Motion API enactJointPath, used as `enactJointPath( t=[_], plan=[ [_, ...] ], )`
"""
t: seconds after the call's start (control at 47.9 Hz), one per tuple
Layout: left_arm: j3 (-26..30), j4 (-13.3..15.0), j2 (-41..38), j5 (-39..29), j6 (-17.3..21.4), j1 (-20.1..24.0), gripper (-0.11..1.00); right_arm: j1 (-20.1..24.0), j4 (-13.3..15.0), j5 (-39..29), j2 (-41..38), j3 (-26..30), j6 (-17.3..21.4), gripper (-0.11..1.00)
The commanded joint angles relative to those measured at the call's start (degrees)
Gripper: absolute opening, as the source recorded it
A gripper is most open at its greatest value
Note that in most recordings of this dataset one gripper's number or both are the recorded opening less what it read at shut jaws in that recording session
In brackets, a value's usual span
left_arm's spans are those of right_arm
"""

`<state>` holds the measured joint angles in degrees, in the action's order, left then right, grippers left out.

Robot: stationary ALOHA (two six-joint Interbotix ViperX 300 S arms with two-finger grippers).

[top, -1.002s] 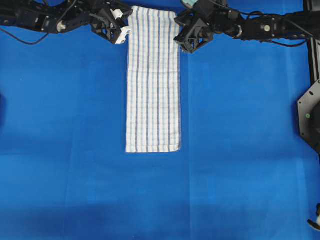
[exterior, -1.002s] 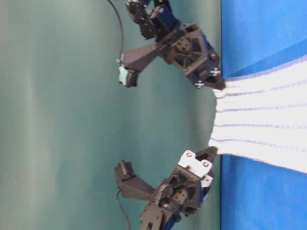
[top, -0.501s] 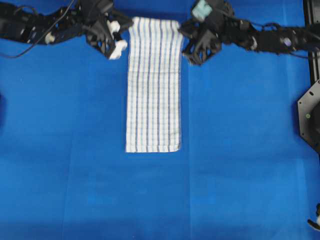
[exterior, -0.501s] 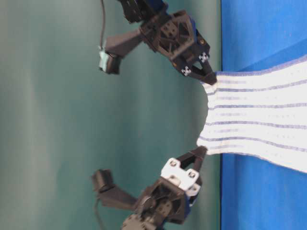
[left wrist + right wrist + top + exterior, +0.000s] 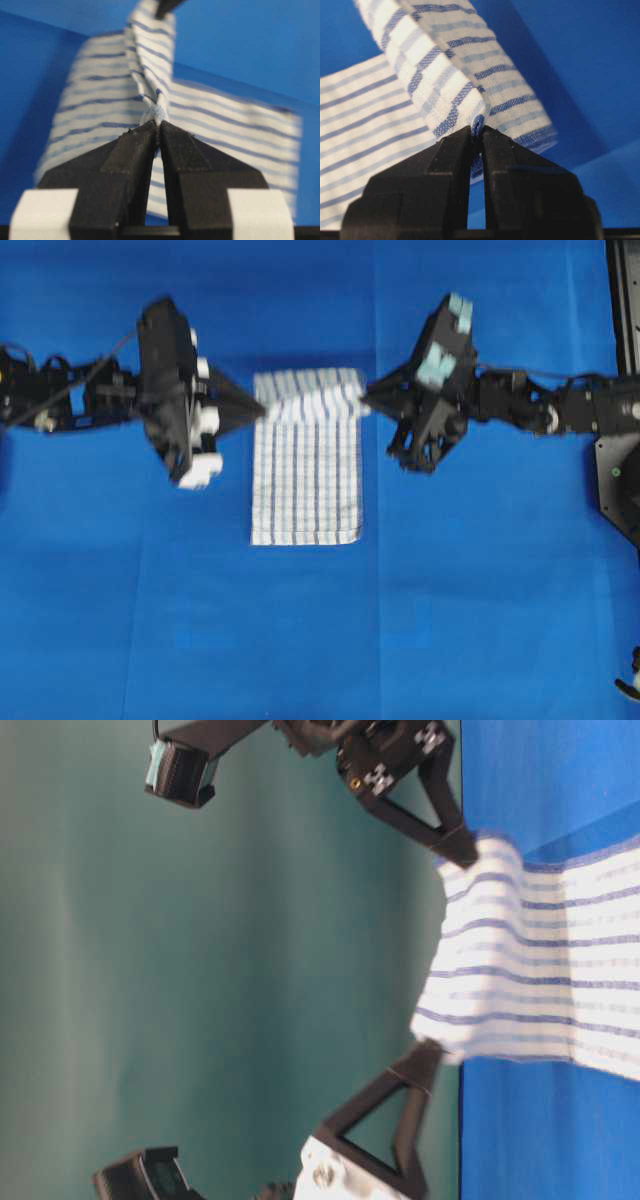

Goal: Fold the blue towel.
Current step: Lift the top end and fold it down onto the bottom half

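The blue-striped towel's raised edge stretches between the two grippers, parallel to its flat near end. So my left gripper should keep carrying the raised edge until both edges meet.
The towel, white with thin blue stripes, lies as a narrow strip on the blue table cover; its far end is lifted and curls back over the lower part. My left gripper is shut on the towel's left far corner. My right gripper is shut on the right far corner. In the table-level view the raised edge hangs stretched between the two grippers above the table. The near end rests flat.
The blue table cover spreads around the towel on all sides. A black frame and bracket stand at the right edge. A green backdrop fills the far side in the table-level view.
Both grippers have carried the towel's far edge up and toward the near end, so the visible strip is much shorter. Both arms swung inward from the far edge of the table.
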<state>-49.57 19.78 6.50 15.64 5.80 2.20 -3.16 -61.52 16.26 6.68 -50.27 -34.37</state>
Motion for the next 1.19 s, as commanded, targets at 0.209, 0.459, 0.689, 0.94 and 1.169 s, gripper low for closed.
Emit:
enactJointPath(
  t=[0.209,0.459,0.689,0.94,1.169],
  plan=[
    [-0.4,0.1,-1.2,3.3,-4.2,-8.6,0.03,10.2,-6.2,6.0,0.4,0.4,0.0,0.07],
    [-0.2,0.1,-4.7,4.7,-5.4,-10.8,0.03,14.0,-8.7,6.9,-3.1,2.1,0.0,0.07],
    [-1.1,0.2,-6.2,4.7,-5.5,-11.6,0.03,15.6,-10.5,6.9,-6.7,3.6,0.0,0.07],
    [-0.8,0.1,-9.8,5.5,-5.6,-12.0,0.03,16.5,-11.2,6.7,-7.8,4.2,0.0,0.07],
    [-1.0,0.2,-10.0,6.6,-5.5,-11.9,0.03,16.5,-11.3,6.6,-7.8,4.1,-0.1,0.07]
  ],
)
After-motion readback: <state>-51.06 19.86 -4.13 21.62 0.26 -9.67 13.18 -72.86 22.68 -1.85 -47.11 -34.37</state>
